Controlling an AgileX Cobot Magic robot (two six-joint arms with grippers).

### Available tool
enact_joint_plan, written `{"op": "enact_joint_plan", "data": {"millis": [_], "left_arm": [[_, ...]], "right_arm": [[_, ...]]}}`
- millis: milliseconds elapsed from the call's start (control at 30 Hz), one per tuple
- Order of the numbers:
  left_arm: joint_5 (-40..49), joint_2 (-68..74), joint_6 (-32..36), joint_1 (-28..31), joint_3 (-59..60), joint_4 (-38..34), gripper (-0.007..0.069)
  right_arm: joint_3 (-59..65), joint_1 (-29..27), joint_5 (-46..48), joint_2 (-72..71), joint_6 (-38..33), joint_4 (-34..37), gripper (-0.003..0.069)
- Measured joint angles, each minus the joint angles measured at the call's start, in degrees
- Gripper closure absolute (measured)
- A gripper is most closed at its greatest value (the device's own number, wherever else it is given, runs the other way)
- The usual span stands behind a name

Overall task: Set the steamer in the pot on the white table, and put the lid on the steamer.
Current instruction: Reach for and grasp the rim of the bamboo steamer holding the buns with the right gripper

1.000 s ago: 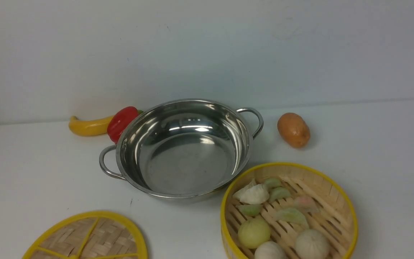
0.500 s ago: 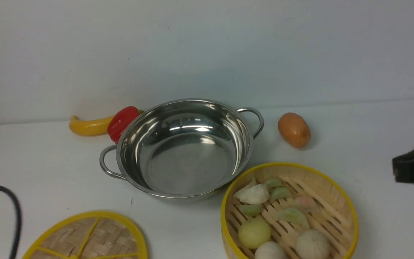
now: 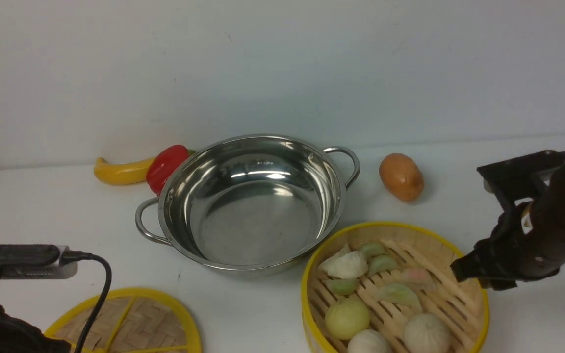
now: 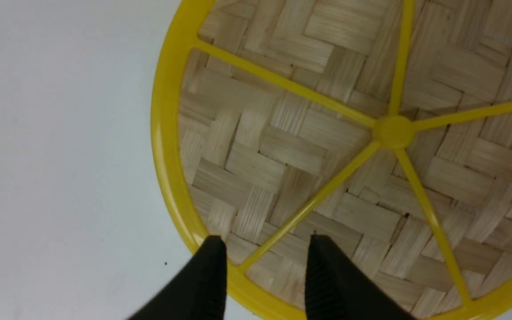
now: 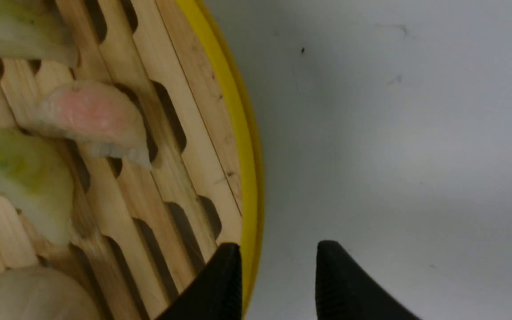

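My gripper will lift the steamer, and the dumplings and buns [image 3: 426, 333] should stay in place and come along. They rest on a slatted bottom [image 3: 439, 270] inside the steamer's raised side.
The shiny steel pot [image 3: 253, 215] stands empty at the middle of the white table [image 3: 66, 220]. The bamboo steamer [image 3: 395, 224] sits in front of it to the right, holding several dumplings and buns. The woven lid [image 3: 130, 318] lies flat at the front left. My left gripper [image 4: 267, 249] is open and hovers over the lid [image 4: 291, 146] near its yellow rim, empty. My right gripper [image 3: 461, 270] is open at the steamer's right side. In the right wrist view the right gripper [image 5: 278, 253] has one finger inside the steamer's yellow rim [image 5: 238, 133] and one outside over the table.
A yellow banana-shaped vegetable [image 3: 120, 172] and a red pepper [image 3: 165, 166] lie behind the pot's left side, the pepper touching it. A potato [image 3: 401, 176] lies to the pot's right. A white wall closes the far edge.
Both arms have come into view. The left arm entered from the lower left over the lid. The right arm moved in from the right to the steamer's right rim.
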Motion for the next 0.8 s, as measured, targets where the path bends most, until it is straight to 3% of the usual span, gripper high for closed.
{"op": "enact_joint_plan", "data": {"millis": [567, 700, 800], "left_arm": [[-1.4, 0.1, 2.5, 0.0, 0.0, -2.0, 0.0384], [-1.4, 0.1, 2.5, 0.0, 0.0, -2.0, 0.0384], [-1.4, 0.1, 2.5, 0.0, 0.0, -2.0, 0.0383]], "right_arm": [[-0.9, 0.0, -4.6, 7.6, -0.8, 2.2, 0.0426], [-1.1, 0.0, -4.2, 9.6, -0.2, 1.1, 0.0588], [-2.5, 0.0, 1.1, 9.5, -1.3, -0.5, 0.061]]}}
